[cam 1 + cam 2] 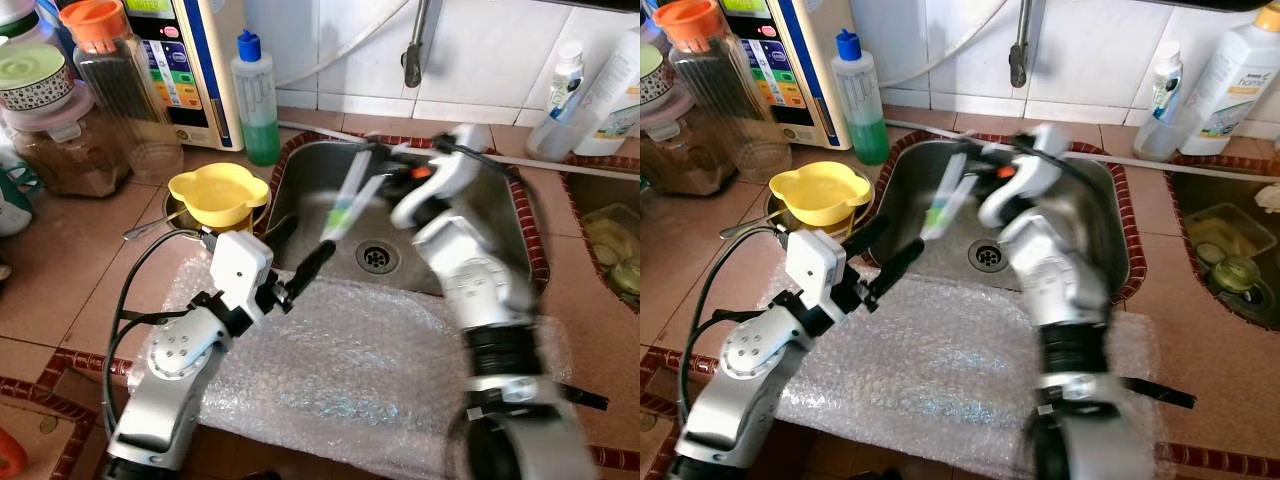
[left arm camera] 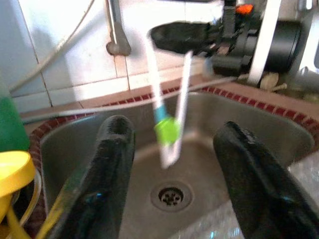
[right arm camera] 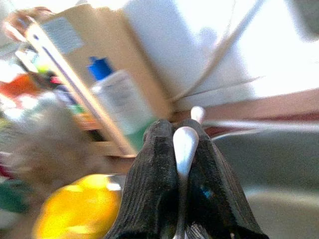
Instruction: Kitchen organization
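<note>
The yellow cup (image 1: 219,193) is sitting high over the pot's rim, so the cup will tip and settle into the pot when I pull out the handle beside the cup.
Two white toothbrushes (image 1: 345,203) with green and blue on them hang tilted over the steel sink (image 1: 490,225). My right gripper (image 1: 378,150) is shut on their upper ends, blurred by motion. In the right wrist view its fingers (image 3: 157,174) press on a white handle (image 3: 185,144). My left gripper (image 1: 300,252) stands open at the sink's near left edge, above the bubble wrap (image 1: 350,370), pointing toward the brushes. In the left wrist view the brushes (image 2: 167,132) hang beyond its spread fingers (image 2: 112,149), apart from them.
A yellow cup (image 1: 215,192) sits in a pot left of the sink. A green soap bottle (image 1: 257,100), a microwave oven (image 1: 185,60) and jars (image 1: 110,80) stand at the back left. The faucet (image 1: 415,45) hangs above the sink. White bottles (image 1: 610,90) stand at the right.
</note>
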### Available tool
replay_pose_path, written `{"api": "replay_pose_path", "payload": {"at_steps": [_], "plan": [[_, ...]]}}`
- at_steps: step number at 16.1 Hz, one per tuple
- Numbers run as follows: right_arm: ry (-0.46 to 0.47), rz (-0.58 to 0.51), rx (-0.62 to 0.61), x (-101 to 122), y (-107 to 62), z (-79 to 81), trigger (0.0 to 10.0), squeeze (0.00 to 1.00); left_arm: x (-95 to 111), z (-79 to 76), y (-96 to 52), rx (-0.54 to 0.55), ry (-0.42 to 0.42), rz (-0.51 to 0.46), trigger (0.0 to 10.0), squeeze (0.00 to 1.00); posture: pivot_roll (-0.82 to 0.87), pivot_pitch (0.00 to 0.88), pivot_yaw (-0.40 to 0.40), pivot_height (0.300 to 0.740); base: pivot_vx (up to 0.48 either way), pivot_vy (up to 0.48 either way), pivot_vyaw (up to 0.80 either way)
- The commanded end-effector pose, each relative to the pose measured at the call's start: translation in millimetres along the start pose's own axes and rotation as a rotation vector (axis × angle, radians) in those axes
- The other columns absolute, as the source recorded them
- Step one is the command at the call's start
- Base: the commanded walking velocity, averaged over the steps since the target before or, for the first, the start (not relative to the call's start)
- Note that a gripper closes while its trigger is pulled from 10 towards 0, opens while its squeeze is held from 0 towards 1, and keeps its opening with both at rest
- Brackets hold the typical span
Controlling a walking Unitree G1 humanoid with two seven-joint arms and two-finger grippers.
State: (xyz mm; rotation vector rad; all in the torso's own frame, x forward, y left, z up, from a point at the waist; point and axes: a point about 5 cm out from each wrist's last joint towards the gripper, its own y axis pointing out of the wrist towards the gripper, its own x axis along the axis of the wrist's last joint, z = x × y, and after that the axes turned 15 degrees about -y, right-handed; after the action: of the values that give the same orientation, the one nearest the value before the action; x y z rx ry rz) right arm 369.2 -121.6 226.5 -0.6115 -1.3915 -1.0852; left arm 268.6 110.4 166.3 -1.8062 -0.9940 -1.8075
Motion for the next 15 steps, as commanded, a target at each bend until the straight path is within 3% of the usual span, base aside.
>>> {"api": "replay_pose_path", "payload": {"at_steps": [1,5,7,8,9,10,11,15], "plan": [[-0.105,0.015,0.015,-1.9,-2.2,-5.1,0.0,0.0,-3.6,1.2,-3.9,-0.021,-0.006,0.039,10.0,1.0,-0.15,0.147,0.045,0.74,0.0,0.0,0.0],[-0.349,0.177,-0.013,-31.3,-31.9,-35.9,0.0,0.0,-11.7,2.7,-10.2,-0.062,-0.054,0.123,10.0,1.0,-0.15,0.146,0.054,0.74,0.0,0.0,0.0],[-0.398,0.223,-0.041,-48.0,-47.5,-46.5,1.6,0.0,-14.8,-0.5,-10.3,-0.1,-0.062,0.167,10.0,1.0,-0.15,0.144,0.062,0.74,0.0,0.0,0.0],[-0.402,0.225,-0.048,-49.8,-49.6,-48.1,1.6,0.0,-15.2,-1.4,-10.1,-0.107,-0.06,0.172,10.0,1.0,-0.15,0.144,0.062,0.74,0.0,0.0,0.0],[-0.432,0.262,-0.072,-56.1,-54.6,-51.8,3.0,0.0,-16.0,-2.0,-9.6,-0.115,-0.048,0.182,10.0,1.0,-0.15,0.143,0.068,0.74,0.0,0.0,0.0],[-0.489,0.319,-0.098,-63.9,-59.2,-56.1,10.0,0.29,-15.4,-1.5,-9.6,-0.116,-0.044,0.184,10.0,1.0,-0.15,0.142,0.069,0.74,0.0,0.0,0.0],[-0.498,0.342,-0.101,-67.9,-61.0,-57.2,10.0,1.0,-14.4,-0.6,-9.4,-0.113,-0.04,0.184,10.0,1.0,-0.15,0.14,0.071,0.74,0.0,0.0,0.0],[-0.62,0.384,-0.113,-73.7,-60.5,-60.9,10.0,1.0,-11.2,3.6,-10.6,-0.096,-0.019,0.183,10.0,1.0,-0.14,0.139,0.073,0.74,0.0,0.0,0.0]]}}
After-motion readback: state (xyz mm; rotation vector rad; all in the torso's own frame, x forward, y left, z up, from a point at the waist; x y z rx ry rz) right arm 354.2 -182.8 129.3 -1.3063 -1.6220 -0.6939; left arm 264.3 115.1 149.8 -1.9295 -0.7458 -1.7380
